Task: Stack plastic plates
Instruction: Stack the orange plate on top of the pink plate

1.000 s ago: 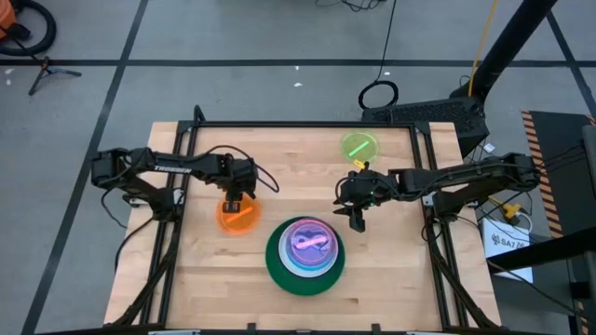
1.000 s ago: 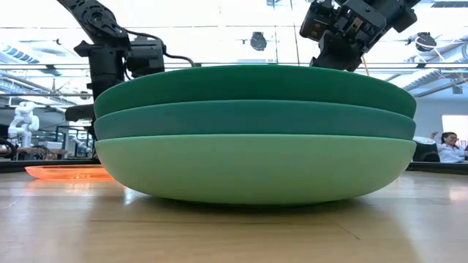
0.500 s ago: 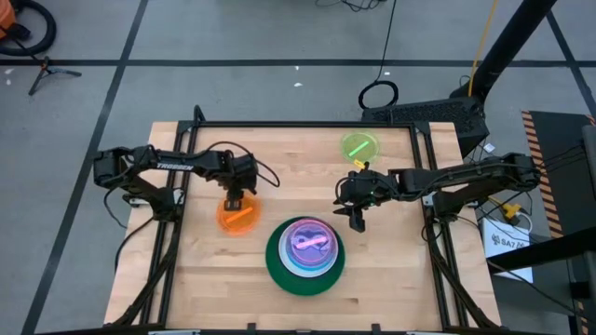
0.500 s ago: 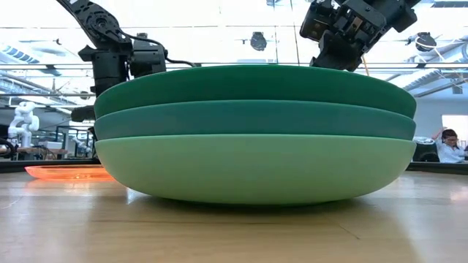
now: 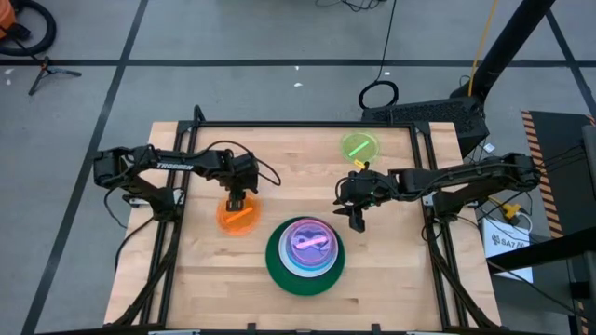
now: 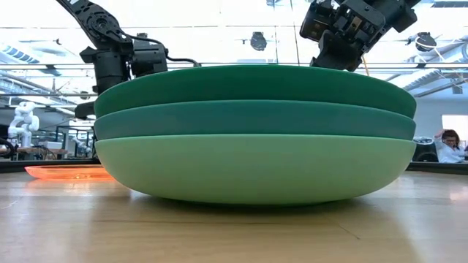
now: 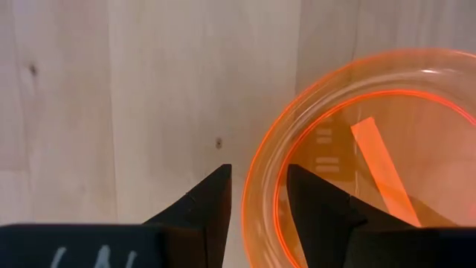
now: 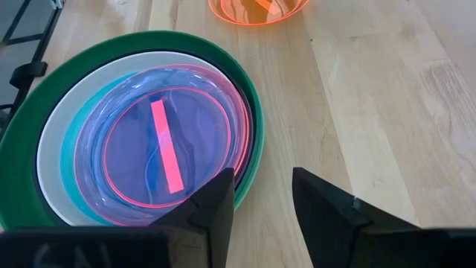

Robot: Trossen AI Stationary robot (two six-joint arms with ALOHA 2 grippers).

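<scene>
My gripper will carry the orange plate over the pink plate's strip (image 5: 311,242), which will stay in sight beneath, since wood shows through the orange plate's clear rim (image 7: 297,112).
A stack of plates (image 5: 305,256) stands near the table's front middle. In the low view its three large plates (image 6: 252,131) are mint under teal under dark green. The right wrist view shows a translucent pink plate (image 8: 167,145) on top. An orange plate (image 5: 236,216) lies flat on the table left of the stack. A lime plate (image 5: 359,146) lies toward the far edge. My left gripper (image 7: 258,197) is open over the orange plate's far rim, one finger on either side of it. My right gripper (image 5: 357,221) hangs open above bare wood right of the stack. My left gripper comes from above with one finger (image 7: 212,205) outside the orange plate's far rim (image 7: 260,175) and the other finger (image 7: 320,208) inside the dish. I cannot tell whether either finger touches the rim. The plate lies flat on the table.
The table has a black frame (image 5: 307,124) along its far edge and rails at both sides. Bare wood lies between the stack and the lime plate. A coiled cable and gear sit on the floor beyond the far edge.
My left arm has edged slightly toward the table's far edge over the orange plate, which has stayed where it was.
</scene>
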